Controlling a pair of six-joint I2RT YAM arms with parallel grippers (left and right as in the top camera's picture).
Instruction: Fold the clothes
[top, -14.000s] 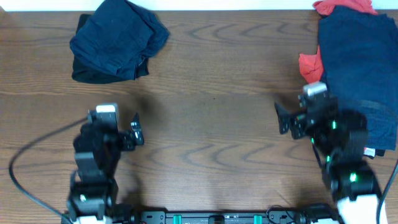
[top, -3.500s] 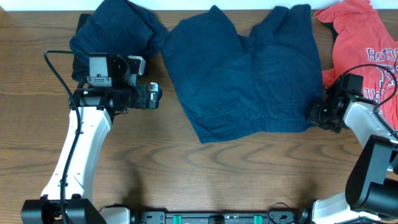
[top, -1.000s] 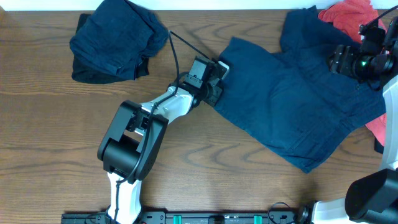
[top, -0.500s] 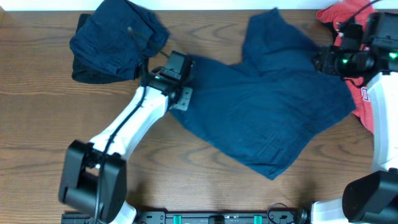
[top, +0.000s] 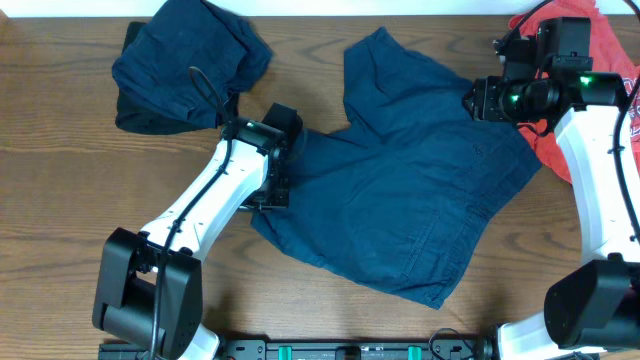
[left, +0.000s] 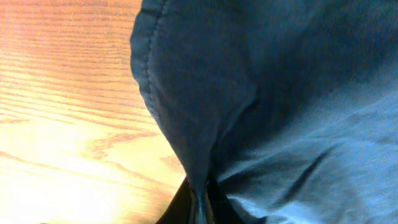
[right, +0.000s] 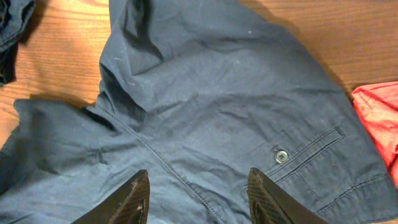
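Observation:
The navy shorts' leg (top: 308, 185) is wrinkled next to the shorts' hem in my left gripper. I should pull the hem toward the open wood (top: 234, 232) to make the leg flat.
A pair of navy shorts (top: 410, 180) lies spread and rumpled across the middle of the table. My left gripper (top: 289, 139) is shut on its left edge. In the left wrist view a pinched ridge of the navy cloth (left: 249, 93) runs down into the closed jaws (left: 202, 202). My right gripper (top: 482, 100) hovers over the shorts' far right part, by the pocket button (right: 282, 155). Its fingers (right: 134, 199) stand apart above the flat fabric (right: 205, 118) with nothing gripped. A red-orange T-shirt (top: 548, 150) lies at the far right, partly under the right arm.
A bundle of folded navy clothes (top: 185, 65) sits at the far left corner, and its edge shows in the right wrist view (right: 12, 25). Bare wooden table (top: 80, 200) shows at the left and along the front. The red shirt (right: 376, 118) borders the shorts.
The left gripper has dragged the shorts' edge leftward, then toward the front. The right gripper has moved left over the shorts, and the shorts now lie more in the middle.

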